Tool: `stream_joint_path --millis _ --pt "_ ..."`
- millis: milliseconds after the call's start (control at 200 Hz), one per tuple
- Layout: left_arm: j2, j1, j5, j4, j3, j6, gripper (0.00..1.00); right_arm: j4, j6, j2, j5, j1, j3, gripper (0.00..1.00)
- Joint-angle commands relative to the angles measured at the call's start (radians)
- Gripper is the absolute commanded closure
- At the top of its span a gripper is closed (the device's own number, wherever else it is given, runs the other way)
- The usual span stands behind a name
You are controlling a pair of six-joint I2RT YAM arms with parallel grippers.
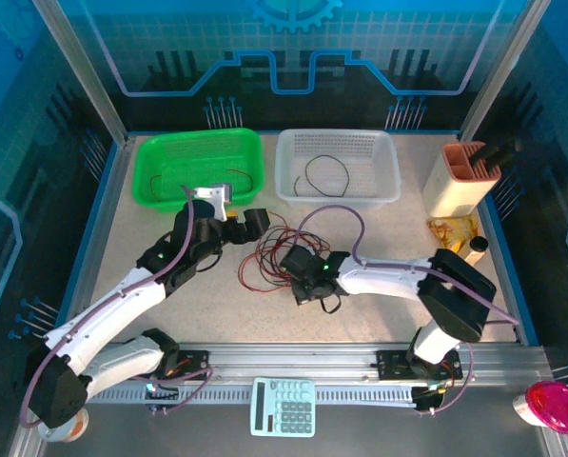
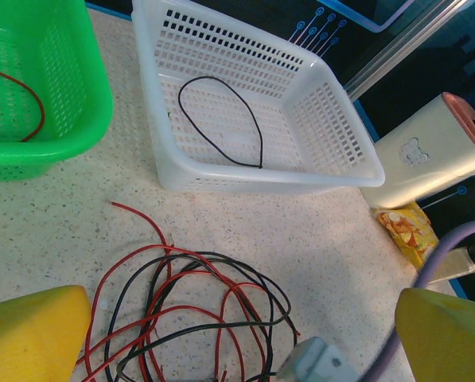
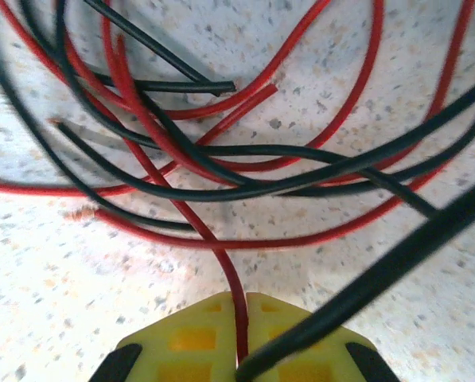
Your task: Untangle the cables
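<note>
My right gripper is pinching a red cable [image 3: 232, 274] with a black cable across its finger, so next I open, grip only the black cable and lift it clear.
A tangle of red and black cables [image 1: 272, 249] lies on the speckled table in the middle. My right gripper [image 1: 303, 272] sits low at the tangle's right side. In the right wrist view it [image 3: 241, 301] is shut on a red cable [image 3: 221, 255] and a black one, pinched between the yellow fingers [image 3: 189, 338]. A black strand [image 3: 380, 270] crosses close over the right finger. My left gripper [image 1: 242, 225] hovers at the tangle's upper left, open, with the cables [image 2: 197, 302] below its wide-apart yellow fingers [image 2: 30, 334]. One black cable [image 2: 221, 119] lies in the white basket, and a red cable [image 2: 26, 95] in the green one.
A green basket [image 1: 200, 134] and a white basket [image 1: 390, 176] stand side by side at the back. A beige container [image 1: 460, 181] and a yellow packet [image 1: 455, 228] are at the right. A calculator [image 1: 284, 407] lies on the near rail.
</note>
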Motion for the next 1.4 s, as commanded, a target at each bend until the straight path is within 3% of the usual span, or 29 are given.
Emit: stream_joint_path --millis 0,185,430,835,950,1060,1301,1396 --pt "-0.024 0.005 -0.006 0.015 0.019 -0.008 0.01 -0.083 -0.037 -0.150 -0.001 0.011 0.086 1.00" --pt "-0.026 0.005 -0.002 0.016 0.012 -0.012 0.01 -0.174 -0.147 -0.274 -0.011 -0.038 0.256 1.00" --pt "-0.054 0.007 -0.009 0.007 -0.007 -0.020 0.01 -0.200 -0.233 -0.262 -0.089 -0.129 0.398 1.00" --pt "-0.063 0.008 -0.012 0.005 -0.009 -0.011 0.01 0.002 -0.167 -0.130 -0.176 -0.189 0.099 1.00" --pt "-0.060 0.009 -0.009 0.010 -0.010 -0.011 0.01 0.023 -0.159 -0.075 -0.212 -0.217 0.068 0.87" --pt "-0.060 0.011 -0.004 0.011 -0.006 -0.011 0.01 0.025 -0.168 -0.064 -0.216 -0.223 0.071 0.68" --pt "-0.060 0.013 -0.002 0.024 -0.013 -0.014 0.01 0.027 -0.174 -0.055 -0.220 -0.240 0.082 0.69" --pt "-0.060 0.013 0.000 0.030 -0.015 -0.014 0.01 0.034 -0.173 -0.055 -0.215 -0.246 0.076 0.80"
